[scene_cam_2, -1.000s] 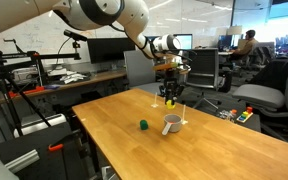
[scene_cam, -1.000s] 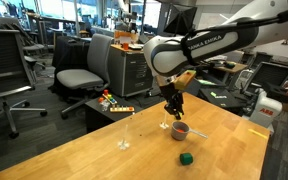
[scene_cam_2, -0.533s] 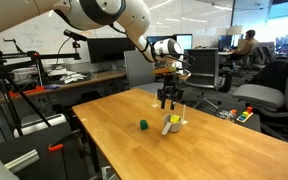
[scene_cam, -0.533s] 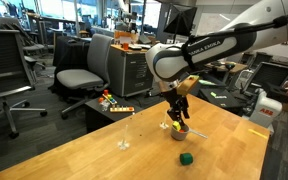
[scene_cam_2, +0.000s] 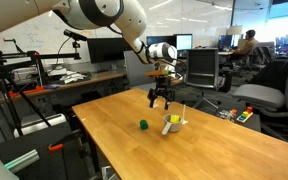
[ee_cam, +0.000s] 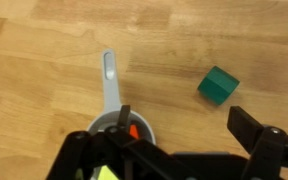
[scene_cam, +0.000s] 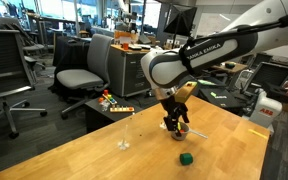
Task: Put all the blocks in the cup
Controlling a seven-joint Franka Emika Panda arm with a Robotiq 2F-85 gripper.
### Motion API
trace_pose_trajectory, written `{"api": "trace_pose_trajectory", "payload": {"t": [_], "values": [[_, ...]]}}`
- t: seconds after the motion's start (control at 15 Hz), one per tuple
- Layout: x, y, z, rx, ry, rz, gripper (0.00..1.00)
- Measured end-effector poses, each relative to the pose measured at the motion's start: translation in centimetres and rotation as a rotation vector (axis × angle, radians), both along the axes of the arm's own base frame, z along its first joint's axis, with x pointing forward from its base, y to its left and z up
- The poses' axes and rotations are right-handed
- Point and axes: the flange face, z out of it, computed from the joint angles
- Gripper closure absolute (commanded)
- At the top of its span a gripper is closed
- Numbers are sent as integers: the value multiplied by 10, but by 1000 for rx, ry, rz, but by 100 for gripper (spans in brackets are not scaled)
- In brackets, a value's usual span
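Note:
Next, I turn my gripper square with the green block's sides point(ee_cam: 218, 85), as they are crooked to its open fingers, and then lower it over the block.
The grey cup point(ee_cam: 116, 124) sits at the bottom left of the wrist view, its handle point(ee_cam: 108, 78) pointing away. The red block point(ee_cam: 134, 131) lies inside it, and a sliver of the yellow block point(ee_cam: 106, 174) shows at the lower edge, mostly hidden by the gripper body. The green block point(ee_cam: 218, 84) lies on the wood, apart from the cup. My gripper point(ee_cam: 189, 135) is open, empty, hovering between cup and green block. In both exterior views the gripper point(scene_cam_2: 161, 97) point(scene_cam: 174, 118) hangs beside the cup point(scene_cam_2: 171, 124) point(scene_cam: 183, 130), with the green block point(scene_cam_2: 142, 125) point(scene_cam: 186, 158) nearby.
A small clear object point(scene_cam: 124, 145) stands on the wooden table point(scene_cam: 104, 160) away from the cup. Office chairs point(scene_cam: 79, 75) and desks point(scene_cam_2: 74, 80) surround the table. The green block lies well in from the table edge point(scene_cam_2: 94, 140).
The gripper has opened over the cup and let the yellow block go into it. It has since shifted sideways off the cup, toward the green block.

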Motion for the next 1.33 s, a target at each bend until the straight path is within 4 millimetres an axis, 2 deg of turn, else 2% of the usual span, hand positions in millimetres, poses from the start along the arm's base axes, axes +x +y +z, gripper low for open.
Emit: {"api": "trace_pose_trajectory", "payload": {"t": [0.33, 0.47, 0.6, 0.87, 1.07, 1.33], "values": [[-37, 62, -21, 45, 84, 136, 0], [-51, 78, -29, 79, 136, 222, 0], [-59, 85, -33, 124, 183, 304, 0], [-68, 74, -38, 165, 295, 462, 0], [-74, 57, -41, 112, 394, 558, 0], [-72, 37, -52, 17, 428, 619, 0]]}}
